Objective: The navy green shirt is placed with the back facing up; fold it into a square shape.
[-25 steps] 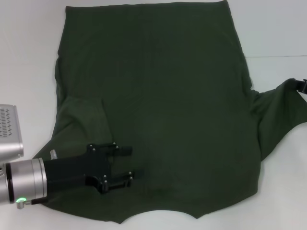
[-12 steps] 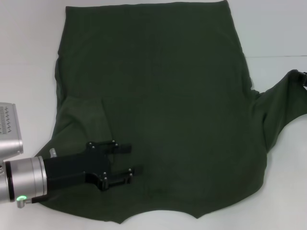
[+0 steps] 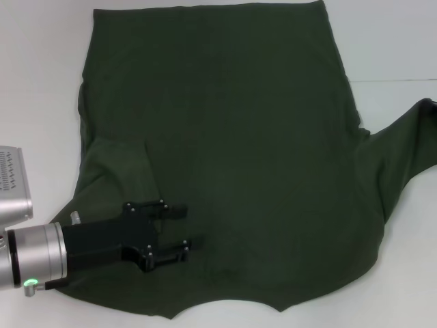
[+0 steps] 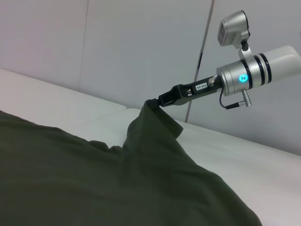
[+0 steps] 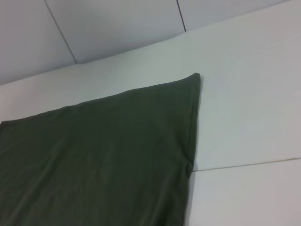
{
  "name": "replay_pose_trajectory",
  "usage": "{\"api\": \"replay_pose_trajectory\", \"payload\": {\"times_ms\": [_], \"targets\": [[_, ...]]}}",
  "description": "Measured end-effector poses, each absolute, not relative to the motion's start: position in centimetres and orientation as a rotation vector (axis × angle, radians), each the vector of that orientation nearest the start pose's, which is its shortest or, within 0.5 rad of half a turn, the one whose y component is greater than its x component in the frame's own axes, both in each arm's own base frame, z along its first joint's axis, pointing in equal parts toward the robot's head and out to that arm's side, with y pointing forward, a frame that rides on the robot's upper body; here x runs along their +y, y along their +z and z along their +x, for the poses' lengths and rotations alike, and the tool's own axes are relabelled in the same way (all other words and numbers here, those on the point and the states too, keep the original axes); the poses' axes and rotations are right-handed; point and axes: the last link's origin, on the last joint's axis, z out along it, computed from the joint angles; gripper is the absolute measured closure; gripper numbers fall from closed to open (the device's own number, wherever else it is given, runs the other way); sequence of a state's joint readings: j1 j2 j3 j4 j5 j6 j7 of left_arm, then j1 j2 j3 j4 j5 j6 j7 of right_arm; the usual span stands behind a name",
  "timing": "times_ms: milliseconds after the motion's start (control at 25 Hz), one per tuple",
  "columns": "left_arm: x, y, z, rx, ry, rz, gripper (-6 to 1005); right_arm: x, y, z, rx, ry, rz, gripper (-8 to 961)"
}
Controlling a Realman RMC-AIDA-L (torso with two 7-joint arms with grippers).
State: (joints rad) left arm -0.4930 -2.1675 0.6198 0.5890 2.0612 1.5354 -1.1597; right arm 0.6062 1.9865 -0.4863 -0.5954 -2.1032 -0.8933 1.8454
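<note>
The sleeve in my right gripper [image 3: 408, 145] reaches out past the shirt's side. I should swing it back inward and lay it over the shirt's body [image 3: 300, 140].
The navy green shirt [image 3: 232, 137] lies spread flat on the white table [image 3: 41, 82]. Its left sleeve [image 3: 119, 171] is folded inward onto the body. My left gripper [image 3: 186, 228] hovers low over the shirt's near left part, open, with nothing between its fingers. The right sleeve [image 3: 399, 147] is lifted and stretched out toward the right edge of the head view. In the left wrist view my right gripper [image 4: 155, 102] is shut on that sleeve's tip, holding it above the table. The right wrist view shows a far corner of the shirt [image 5: 117, 141].
Bare white table [image 3: 403, 273] surrounds the shirt on all sides. A seam [image 3: 396, 80] in the table surface runs along the right. A grey panelled wall [image 4: 117, 42] stands behind the table.
The right sleeve has been pulled farther out to the right and its tip has moved a little toward the back; the right gripper is only just in view at the head view's edge. My left gripper has barely moved.
</note>
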Motion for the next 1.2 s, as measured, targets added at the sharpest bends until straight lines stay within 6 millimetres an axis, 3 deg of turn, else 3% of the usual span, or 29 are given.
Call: {"api": "replay_pose_trajectory", "payload": {"times_ms": [400, 840, 1200], "targets": [[30.2, -4.3, -26.8, -0.542, -0.738, -2.724, 356, 41.5, 9.1, 34.1, 1.233, 0.457, -1.88, 937], [30.3, -4.2, -26.8, -0.544, -0.741, -2.72, 356, 40.7, 9.5, 35.3, 1.336, 0.346, -1.871, 936], [30.3, -4.2, -26.7, -0.542, -0.742, -2.722, 356, 40.8, 8.9, 33.2, 1.317, 0.386, -1.969, 935]]}}
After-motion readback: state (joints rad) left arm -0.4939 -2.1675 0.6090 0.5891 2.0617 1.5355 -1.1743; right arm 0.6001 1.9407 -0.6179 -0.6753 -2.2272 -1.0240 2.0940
